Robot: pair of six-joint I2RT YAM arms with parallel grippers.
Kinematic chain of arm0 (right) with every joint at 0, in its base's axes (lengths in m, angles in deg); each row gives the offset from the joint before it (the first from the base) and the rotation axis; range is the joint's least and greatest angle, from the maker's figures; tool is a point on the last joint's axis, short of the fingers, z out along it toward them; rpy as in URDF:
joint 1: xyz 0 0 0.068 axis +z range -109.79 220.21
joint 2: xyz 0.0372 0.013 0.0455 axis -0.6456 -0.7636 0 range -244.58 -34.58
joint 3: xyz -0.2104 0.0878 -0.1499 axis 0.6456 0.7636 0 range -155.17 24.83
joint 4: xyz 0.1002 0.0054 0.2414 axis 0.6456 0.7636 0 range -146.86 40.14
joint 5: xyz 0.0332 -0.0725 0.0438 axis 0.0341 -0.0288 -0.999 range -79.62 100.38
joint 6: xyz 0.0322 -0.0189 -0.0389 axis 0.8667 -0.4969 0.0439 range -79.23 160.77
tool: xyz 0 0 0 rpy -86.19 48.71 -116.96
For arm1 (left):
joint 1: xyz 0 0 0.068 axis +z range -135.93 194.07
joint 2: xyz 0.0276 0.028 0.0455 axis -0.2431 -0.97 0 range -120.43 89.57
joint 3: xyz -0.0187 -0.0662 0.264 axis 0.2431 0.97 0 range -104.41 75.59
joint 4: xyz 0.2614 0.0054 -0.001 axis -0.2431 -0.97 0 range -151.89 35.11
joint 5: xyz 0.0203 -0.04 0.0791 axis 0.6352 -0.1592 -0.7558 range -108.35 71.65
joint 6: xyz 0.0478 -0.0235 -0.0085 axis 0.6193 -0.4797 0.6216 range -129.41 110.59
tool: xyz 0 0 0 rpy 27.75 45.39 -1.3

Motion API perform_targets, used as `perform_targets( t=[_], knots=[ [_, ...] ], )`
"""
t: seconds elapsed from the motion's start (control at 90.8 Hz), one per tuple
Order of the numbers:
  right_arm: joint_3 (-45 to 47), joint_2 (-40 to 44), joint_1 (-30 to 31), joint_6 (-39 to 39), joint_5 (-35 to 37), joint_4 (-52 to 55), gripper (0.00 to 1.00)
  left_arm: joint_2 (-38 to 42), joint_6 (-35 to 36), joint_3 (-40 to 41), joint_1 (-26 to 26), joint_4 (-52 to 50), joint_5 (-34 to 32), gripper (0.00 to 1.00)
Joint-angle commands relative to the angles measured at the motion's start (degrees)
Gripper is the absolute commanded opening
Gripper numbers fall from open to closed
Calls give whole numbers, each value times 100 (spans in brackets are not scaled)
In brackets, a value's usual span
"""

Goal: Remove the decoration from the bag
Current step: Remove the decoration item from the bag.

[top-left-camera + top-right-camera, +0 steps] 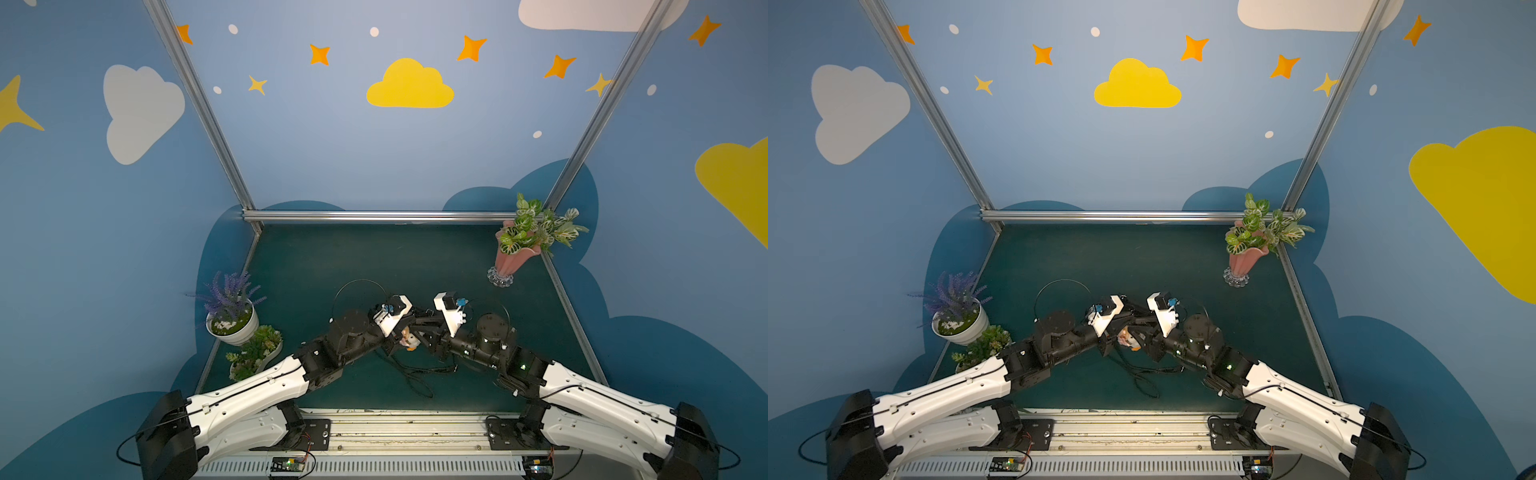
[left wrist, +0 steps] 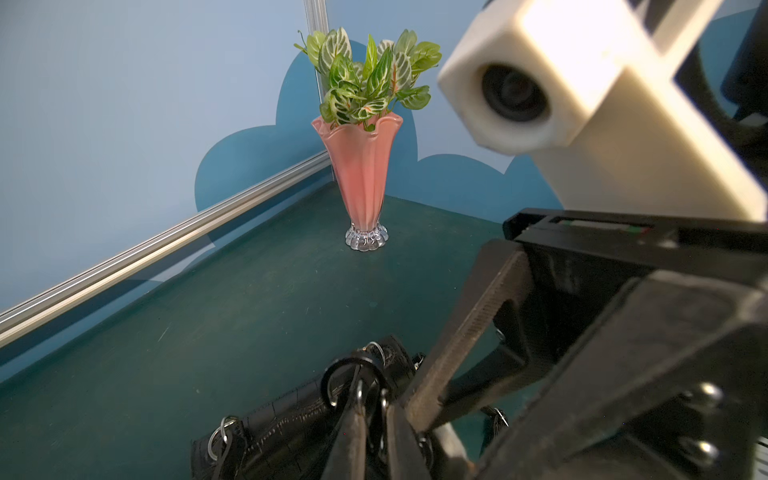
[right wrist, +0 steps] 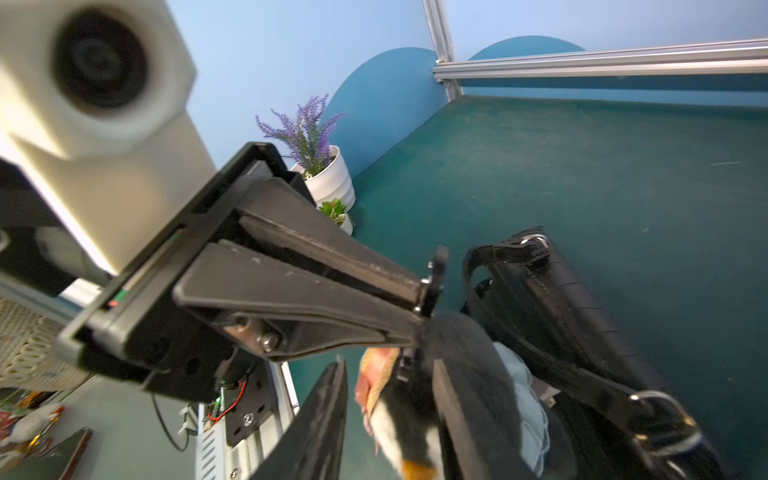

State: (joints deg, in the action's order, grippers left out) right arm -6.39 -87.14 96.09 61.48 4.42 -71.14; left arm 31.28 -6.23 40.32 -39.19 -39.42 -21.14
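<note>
The decoration's black clip [image 2: 352, 360] is pinned beside the bag by my left gripper, so my right gripper should grip the decoration's top [image 3: 454, 328] before my left gripper opens.
The black glossy bag [image 2: 282, 424] lies on the green mat, and in both top views the two grippers mostly cover it. Its thin strap [image 1: 415, 376] trails toward the front. My left gripper [image 2: 374, 432] is shut on the decoration's black carabiner clip [image 2: 349, 370]. The decoration [image 3: 399, 415] is a small plush with a black back, white belly and pink-tan top [image 1: 409, 340]. It hangs beside the bag [image 3: 561, 299], between the fingers of my right gripper [image 3: 389, 368]. One finger lies against its black back. A narrow gap shows at the other.
A pink vase of green leaves [image 1: 513, 257] stands at the back right. A white pot of lavender [image 1: 232, 324] and a small succulent pot [image 1: 253, 357] stand at the left edge. An aluminium rail [image 1: 374, 216] borders the mat's far side.
</note>
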Motion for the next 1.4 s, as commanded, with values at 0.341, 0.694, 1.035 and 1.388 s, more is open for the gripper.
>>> perform_targets(
  t=[0.341, 0.694, 1.035, 1.388],
  knots=[
    [-366, -469, 28, 226, 117, -196, 16, 154, -230, 99, 21, 474, -6, 13],
    [-265, -771, 28, 928, 400, -750, 0, 45, -297, 175, 24, 654, 138, 13],
    [-102, -809, 20, 1064, 647, -977, 0, 136, -480, 216, 28, 518, -288, 37],
    [29, -663, 4, 1028, 807, -850, 0, 334, -762, 353, 34, 745, -392, 80]
  ],
)
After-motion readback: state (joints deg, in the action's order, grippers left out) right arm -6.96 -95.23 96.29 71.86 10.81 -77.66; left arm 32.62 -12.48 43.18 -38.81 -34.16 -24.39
